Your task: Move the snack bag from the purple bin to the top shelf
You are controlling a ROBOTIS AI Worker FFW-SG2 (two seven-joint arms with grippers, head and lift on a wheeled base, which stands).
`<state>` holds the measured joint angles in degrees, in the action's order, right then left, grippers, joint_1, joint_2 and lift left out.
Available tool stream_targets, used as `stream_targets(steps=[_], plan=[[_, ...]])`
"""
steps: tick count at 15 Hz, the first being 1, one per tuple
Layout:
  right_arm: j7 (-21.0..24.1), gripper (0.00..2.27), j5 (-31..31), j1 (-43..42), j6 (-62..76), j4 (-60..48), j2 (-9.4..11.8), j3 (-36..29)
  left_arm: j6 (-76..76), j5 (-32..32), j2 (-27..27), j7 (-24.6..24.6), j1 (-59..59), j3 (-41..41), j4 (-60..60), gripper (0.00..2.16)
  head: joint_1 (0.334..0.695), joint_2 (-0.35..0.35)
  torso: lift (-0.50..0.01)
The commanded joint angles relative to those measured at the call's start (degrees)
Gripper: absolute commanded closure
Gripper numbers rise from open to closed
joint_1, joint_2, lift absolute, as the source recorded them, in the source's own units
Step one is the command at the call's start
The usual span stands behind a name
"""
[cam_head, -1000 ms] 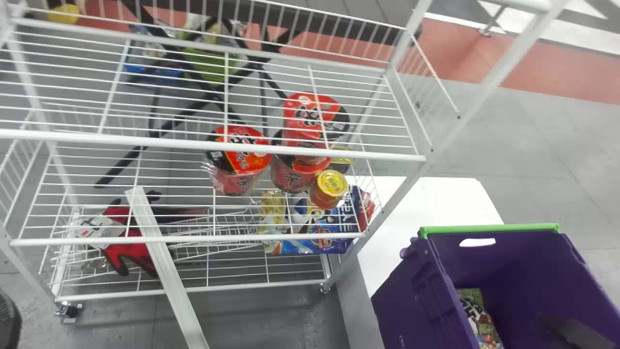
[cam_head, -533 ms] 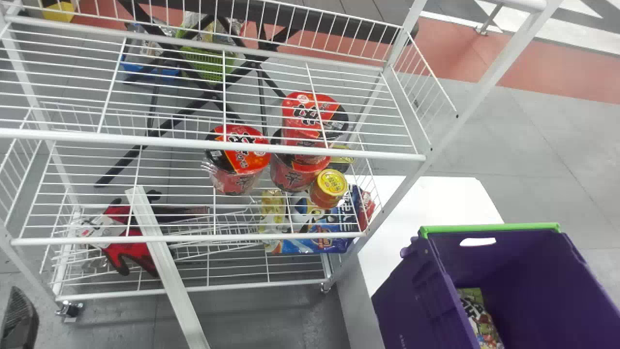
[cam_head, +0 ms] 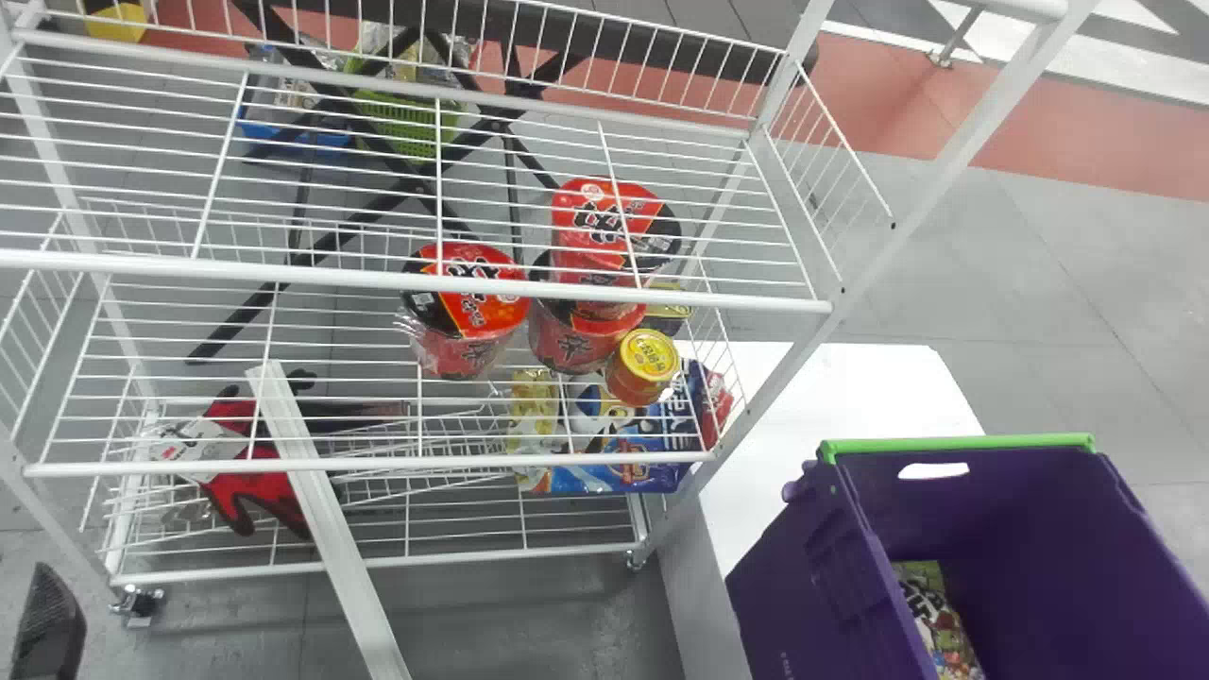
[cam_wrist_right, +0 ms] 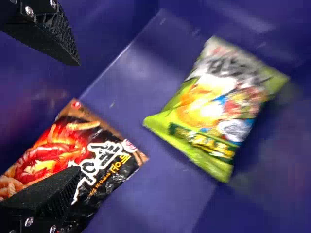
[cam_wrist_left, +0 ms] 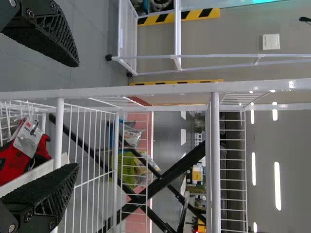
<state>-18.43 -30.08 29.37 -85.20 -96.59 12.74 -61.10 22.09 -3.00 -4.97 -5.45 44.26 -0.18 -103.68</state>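
Observation:
The black-and-red bag [cam_wrist_right: 73, 160] ends in a thin, flat top edge [cam_wrist_right: 111, 128], so its top will crumple together and its body will hang down below when the robot lifts it.
At the head view's bottom left corner, part of my left gripper [cam_head: 47, 623] shows beside the rack. My left gripper [cam_wrist_left: 75, 116] stands open before the white wire shelves in its wrist view, nothing between its fingers. The purple bin [cam_head: 1001, 491] is at the lower right, with a green snack bag [cam_head: 935, 619] inside. In the right wrist view my right gripper [cam_wrist_right: 78, 117] is open inside the bin; one finger overlaps a black-and-red bag [cam_wrist_right: 63, 160]. Farther off lies the green snack bag [cam_wrist_right: 218, 107], apart from the fingers. The upper wire shelf [cam_head: 378, 276] runs across the head view.
Red noodle cups [cam_head: 468, 293], a yellow-lidded jar [cam_head: 642, 366] and a blue bag [cam_head: 614, 463] are in the rack. Red gloves [cam_head: 241, 472] lie low at left, near a slanting white bar [cam_head: 326, 529]. A white table [cam_head: 850, 387] adjoins the rack.
In the head view my left gripper has come farther in from the lower left edge. A dark shape over the bin's inside at the lower right has gone from that view.

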Motion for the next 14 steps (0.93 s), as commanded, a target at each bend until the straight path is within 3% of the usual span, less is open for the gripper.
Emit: stream_targets(steps=[1, 9, 14], plan=[[0.0, 0.03, 3.9, -1.5, 0.7, 3.3, 1.3, 5.6, -0.3, -0.2, 0.1, 0.0, -0.2, 0.0, 0.5, 0.07, 0.695, -0.350, -0.453], [2.1, 0.03, 10.8, -6.5, 7.0, 15.8, 7.0, 16.5, 1.0, -0.4, 0.7, -0.6, -0.4, -0.1, 2.0, 0.07, 0.695, -0.350, -0.453], [2.0, 0.03, 16.2, -7.5, 16.5, 22.5, 7.7, 24.1, 3.4, -0.3, 0.8, -1.1, -1.0, -0.4, 3.6, 0.07, 0.695, -0.350, -0.453]])
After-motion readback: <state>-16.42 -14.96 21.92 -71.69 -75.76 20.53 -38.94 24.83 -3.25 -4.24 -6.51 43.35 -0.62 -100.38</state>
